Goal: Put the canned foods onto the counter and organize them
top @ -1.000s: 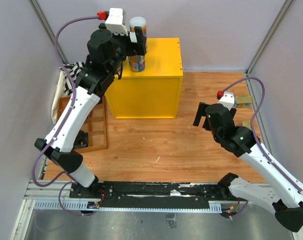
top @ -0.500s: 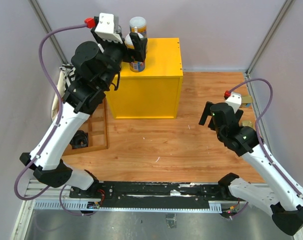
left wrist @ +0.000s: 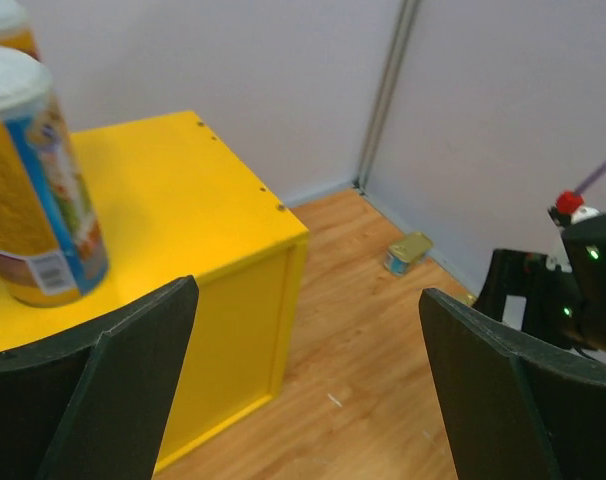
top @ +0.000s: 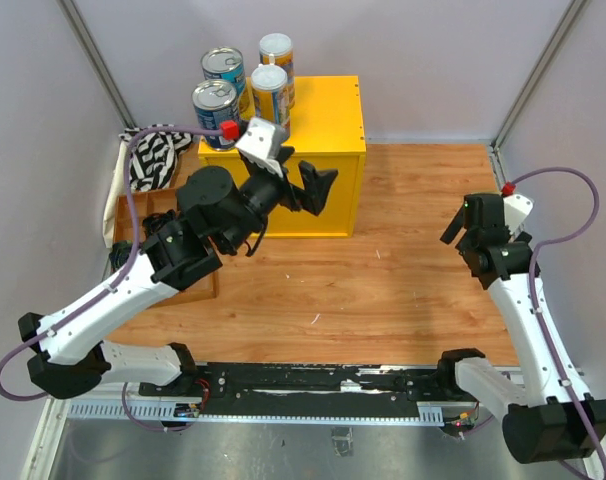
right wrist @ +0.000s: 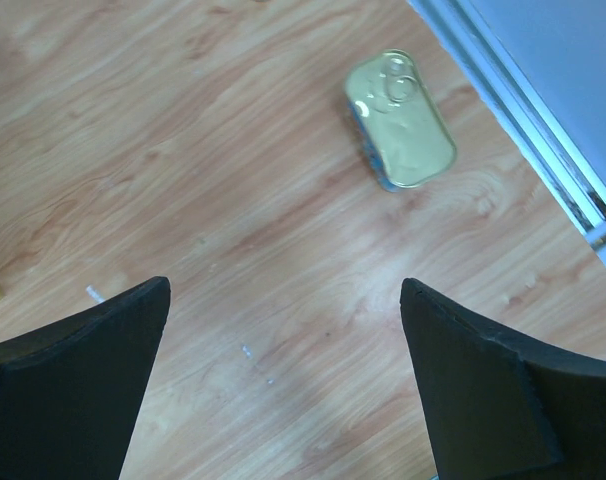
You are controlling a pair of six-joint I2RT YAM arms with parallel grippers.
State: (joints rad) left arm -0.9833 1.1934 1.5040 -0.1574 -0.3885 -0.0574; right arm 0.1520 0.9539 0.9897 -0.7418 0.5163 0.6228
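The gold tin's short end [right wrist: 425, 174] faces my open fingers, so my right gripper should keep going down toward the tin [right wrist: 399, 118] until its long sides are between the fingers.
The yellow counter [top: 328, 120] stands at the back. On its left part are two wide blue cans [top: 216, 104] [top: 223, 68] and two slim yellow-blue cans [top: 269, 92] [top: 276, 52]. My left gripper [top: 305, 180] is open and empty in front of the counter, above the level of its top. The left wrist view [left wrist: 308, 300] shows a slim can [left wrist: 33, 195] on the counter [left wrist: 173, 190] and a gold tin [left wrist: 410, 252] on the floor by the wall. My right gripper [top: 461, 222] is open and empty above the floor; its wrist view [right wrist: 285, 290] shows a gold tin [right wrist: 400, 120] ahead, lying flat.
A brown wooden tray [top: 196, 277] and a striped cloth [top: 148, 160] lie left of the counter, partly behind my left arm. Grey walls and metal posts [top: 528, 75] close in the wooden floor. My right arm [left wrist: 583, 270] is close to the right wall.
My left gripper has left the slim can on the counter and dropped forward and right, uncovering the wide cans. My right arm has swung right toward the wall, over the tins.
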